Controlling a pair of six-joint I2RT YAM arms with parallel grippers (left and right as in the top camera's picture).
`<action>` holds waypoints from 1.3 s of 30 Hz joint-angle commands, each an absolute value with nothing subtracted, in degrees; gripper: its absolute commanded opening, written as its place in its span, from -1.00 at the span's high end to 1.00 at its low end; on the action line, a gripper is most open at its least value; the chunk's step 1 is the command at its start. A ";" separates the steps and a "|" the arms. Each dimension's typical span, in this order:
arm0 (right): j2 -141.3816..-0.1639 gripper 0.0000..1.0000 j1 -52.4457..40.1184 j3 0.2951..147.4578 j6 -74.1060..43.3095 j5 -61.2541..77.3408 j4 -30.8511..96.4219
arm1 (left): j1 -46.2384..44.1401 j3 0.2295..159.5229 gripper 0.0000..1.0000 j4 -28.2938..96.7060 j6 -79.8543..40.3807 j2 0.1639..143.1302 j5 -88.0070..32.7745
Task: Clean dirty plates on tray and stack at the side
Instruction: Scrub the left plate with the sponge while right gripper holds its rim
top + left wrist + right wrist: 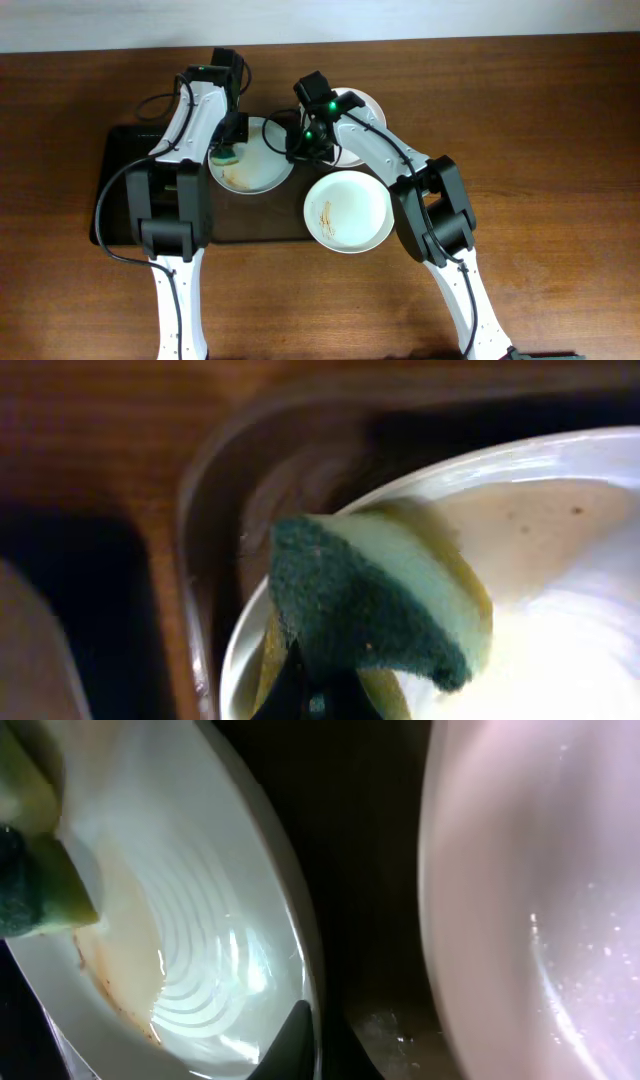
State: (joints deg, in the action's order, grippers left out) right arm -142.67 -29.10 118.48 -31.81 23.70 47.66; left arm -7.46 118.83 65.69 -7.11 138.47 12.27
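Next, I pull the sponge back over the plate's near part [235,186] with my left gripper, because the sponge sits by the white plate's rim and leaves the brown smear [237,179] uncovered.
On the dark brown tray [120,180] a white plate [262,170] carries brown smears. My left gripper [228,153] is shut on a green and yellow sponge [370,600] that rests on this plate's [560,560] left part. My right gripper [298,150] is shut on the same plate's right rim [300,960], one finger [290,1040] inside it and the other outside. A second plate [348,212], with orange streaks, lies at the tray's right edge. A third plate [362,108] sits behind, partly hidden by the right arm, and fills the right of the right wrist view [540,900].
The tray's raised rim [200,560] runs close to the left of the plate held by both grippers. Brown wooden table [560,120] surrounds the tray. Both arm bases stand at the near edge, and a black cable [112,215] loops over the black box left of the tray.
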 commanded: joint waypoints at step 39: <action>-143.85 0.92 -29.58 115.77 -31.81 21.80 48.56 | -2.72 116.40 0.99 69.32 -3.22 140.14 -13.89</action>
State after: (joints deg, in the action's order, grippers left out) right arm -142.52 -28.60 117.84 -32.75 23.49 47.88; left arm -4.34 114.78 63.31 -4.08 138.10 -20.88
